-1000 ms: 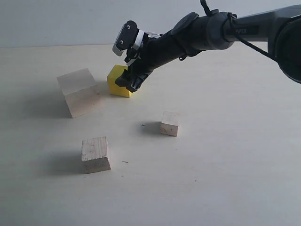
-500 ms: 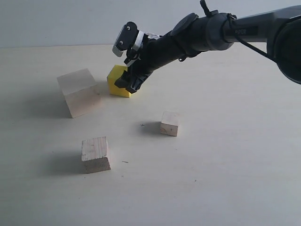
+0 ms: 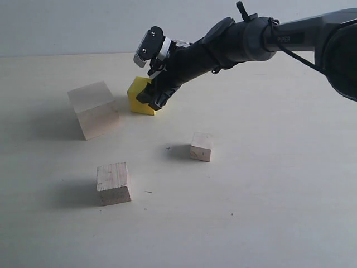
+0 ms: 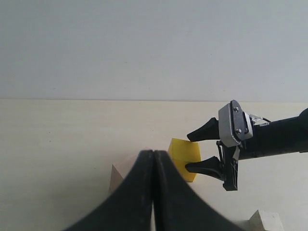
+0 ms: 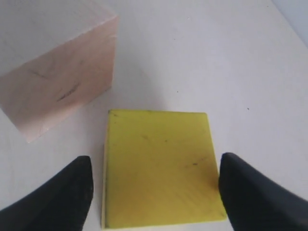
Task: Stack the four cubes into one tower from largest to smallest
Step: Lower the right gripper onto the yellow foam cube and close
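Note:
My right gripper is reaching around the yellow cube [image 3: 140, 101] at an angle from the side. I should move back, turn the gripper and grab the yellow cube from above.
The yellow cube [image 3: 139, 96] rests on the table, between the fingers of my right gripper [image 3: 149, 99]. In the right wrist view the yellow cube [image 5: 159, 163] shows a thin gap to the left fingertip of the open right gripper [image 5: 154, 192] and meets the right one. The large wooden cube [image 3: 93, 109] sits just left of the yellow one, also seen as the large wooden cube [image 5: 53, 57]. Nearer the front are the medium wooden cube [image 3: 113, 183] and the small wooden cube [image 3: 201, 146]. My left gripper [image 4: 153, 154] is shut on nothing and looks toward the yellow cube [image 4: 184, 154]; it is out of the exterior view.
The cubes lie apart on a pale tabletop [image 3: 268, 195] with a light wall [image 3: 67, 25] behind it. The right arm [image 3: 251, 39] reaches in from the upper right, across the back of the table.

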Action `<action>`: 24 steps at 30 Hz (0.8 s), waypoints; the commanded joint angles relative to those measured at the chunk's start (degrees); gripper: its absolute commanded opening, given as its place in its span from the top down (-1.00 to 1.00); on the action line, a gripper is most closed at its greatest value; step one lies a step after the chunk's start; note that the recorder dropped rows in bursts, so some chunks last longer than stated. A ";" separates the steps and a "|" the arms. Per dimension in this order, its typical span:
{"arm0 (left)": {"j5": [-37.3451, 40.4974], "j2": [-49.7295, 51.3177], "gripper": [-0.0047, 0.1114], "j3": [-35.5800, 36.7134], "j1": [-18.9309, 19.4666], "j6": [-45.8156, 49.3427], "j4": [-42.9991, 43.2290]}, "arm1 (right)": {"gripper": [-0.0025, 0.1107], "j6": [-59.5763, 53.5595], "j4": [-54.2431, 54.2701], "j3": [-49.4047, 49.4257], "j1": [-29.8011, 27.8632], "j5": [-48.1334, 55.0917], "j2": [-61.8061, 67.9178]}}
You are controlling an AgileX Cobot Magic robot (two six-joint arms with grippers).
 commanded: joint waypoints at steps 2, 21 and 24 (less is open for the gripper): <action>-0.55 0.17 0.92 0.19 -0.39 0.05 -0.21 | -0.08 3.07 -1.37 -0.17 0.07 0.36 1.26; -0.55 0.17 0.92 0.19 -0.39 0.05 -0.43 | 0.59 12.12 -14.59 -0.17 0.07 5.88 -5.01; -0.55 0.17 0.92 0.19 -0.39 0.05 -0.43 | -0.04 13.12 -13.82 -0.17 0.07 6.81 -5.01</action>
